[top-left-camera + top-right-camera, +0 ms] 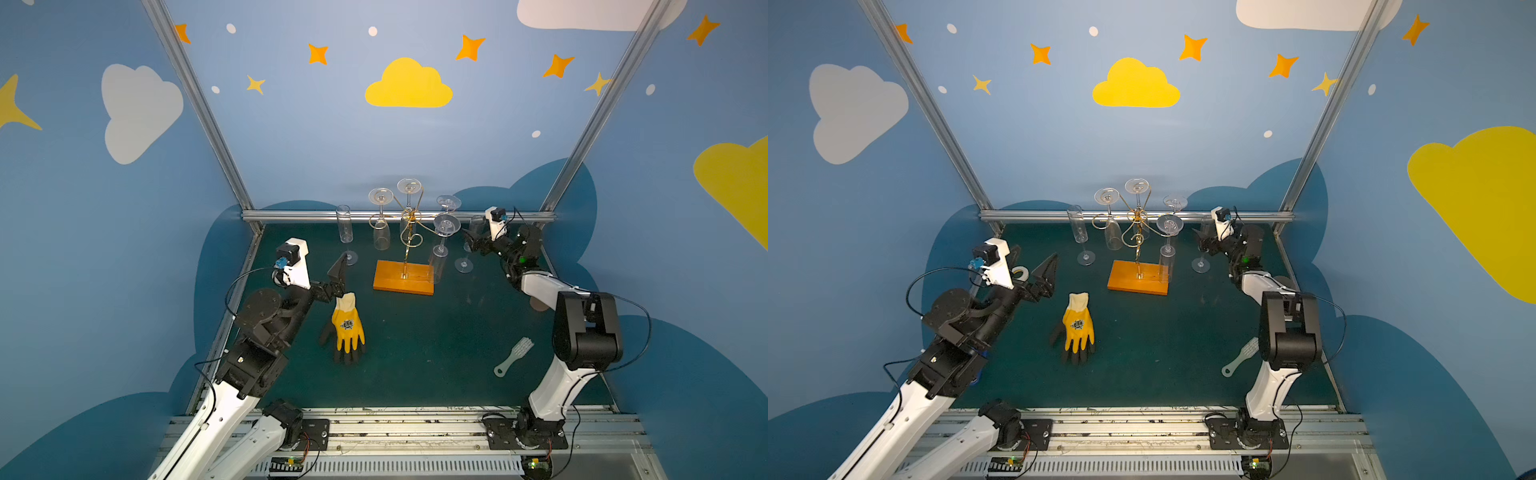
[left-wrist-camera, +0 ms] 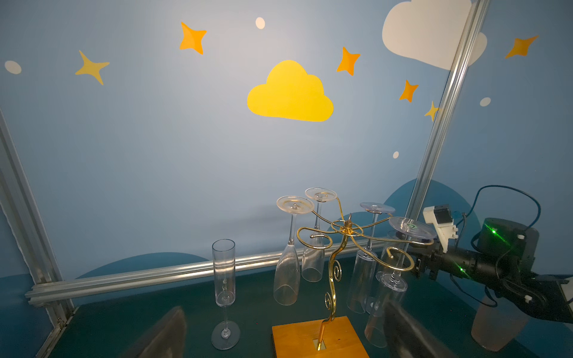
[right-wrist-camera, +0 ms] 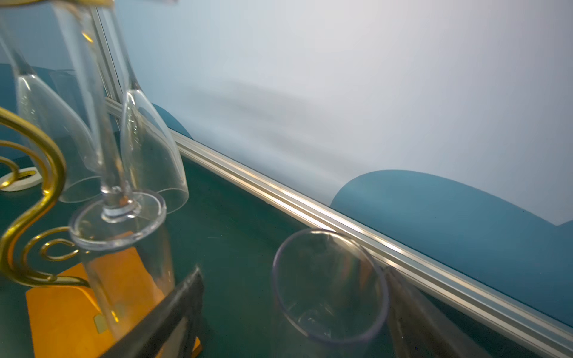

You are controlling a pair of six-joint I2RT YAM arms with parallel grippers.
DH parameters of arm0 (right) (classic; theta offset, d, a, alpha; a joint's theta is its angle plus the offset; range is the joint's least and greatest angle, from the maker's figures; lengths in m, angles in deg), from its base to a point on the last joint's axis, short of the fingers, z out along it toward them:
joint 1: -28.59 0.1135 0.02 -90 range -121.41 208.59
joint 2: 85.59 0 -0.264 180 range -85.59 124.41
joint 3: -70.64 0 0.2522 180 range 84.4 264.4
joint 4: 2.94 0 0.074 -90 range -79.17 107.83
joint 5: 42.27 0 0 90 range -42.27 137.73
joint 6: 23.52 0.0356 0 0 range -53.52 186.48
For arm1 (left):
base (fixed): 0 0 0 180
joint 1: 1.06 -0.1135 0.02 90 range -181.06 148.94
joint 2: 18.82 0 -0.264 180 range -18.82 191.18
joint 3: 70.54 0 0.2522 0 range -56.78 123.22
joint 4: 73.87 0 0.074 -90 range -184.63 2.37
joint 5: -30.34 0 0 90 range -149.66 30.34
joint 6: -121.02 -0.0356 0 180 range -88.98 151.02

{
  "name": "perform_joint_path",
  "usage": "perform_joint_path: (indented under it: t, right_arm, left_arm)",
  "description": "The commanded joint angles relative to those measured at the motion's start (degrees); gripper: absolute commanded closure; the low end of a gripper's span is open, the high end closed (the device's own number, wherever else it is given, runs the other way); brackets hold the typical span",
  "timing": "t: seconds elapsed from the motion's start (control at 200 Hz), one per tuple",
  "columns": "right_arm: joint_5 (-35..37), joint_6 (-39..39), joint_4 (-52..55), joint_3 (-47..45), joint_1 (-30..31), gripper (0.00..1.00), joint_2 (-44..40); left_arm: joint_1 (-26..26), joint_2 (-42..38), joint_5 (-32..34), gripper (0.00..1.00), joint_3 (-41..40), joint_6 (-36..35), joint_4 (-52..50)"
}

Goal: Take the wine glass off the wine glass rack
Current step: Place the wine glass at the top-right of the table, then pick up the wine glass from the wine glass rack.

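My right gripper's open fingers are around the wine glass standing upright on its foot, so I should keep backing away until the fingers are clear of its rim.
The wine glass rack, gold wire on an orange wooden base, stands at the back middle of the table. Several clear wine glasses hang upside down from its arms, one at the near right. Another wine glass stands upright on the mat just right of the rack. My right gripper is open around its bowl; in the right wrist view the rim lies between the two fingers. My left gripper hangs open left of the rack, holding nothing, and looks at the rack base.
A tall flute stands upright left of the rack. A yellow work glove lies on the green mat near the left gripper. A white brush lies at the front right, and a tape roll at the far left. An aluminium rail borders the back.
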Motion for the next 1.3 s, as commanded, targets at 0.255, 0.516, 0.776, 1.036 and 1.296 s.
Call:
perform_joint_path:
  t: [0.255,0.516,0.776,1.036,1.296]
  right_arm:
    - [15.1,1.4,22.8,0.0,3.2,0.11,-17.3]
    - [24.9,12.4,36.6,-1.0,5.7,0.10,-29.0]
    - [22.0,27.5,47.9,-2.4,5.5,0.10,-38.0]
    - [10.4,35.4,57.6,4.7,5.3,0.10,-38.3]
    - [-0.9,48.2,53.4,8.0,5.3,0.14,-33.8]
  left_arm:
    - [-0.6,-4.8,-4.6,0.02,-2.2,-0.4,-2.6]
    - [-0.5,-5.4,-7.7,0.02,-3.5,-1.1,-2.5]
    - [-0.5,-4.4,-9.2,0.02,-3.6,-1.2,-1.3]
    - [-0.5,-5.4,-8.9,0.02,-2.6,1.1,-3.1]
    - [-0.5,-8.3,-7.9,0.02,-4.6,2.9,-4.1]
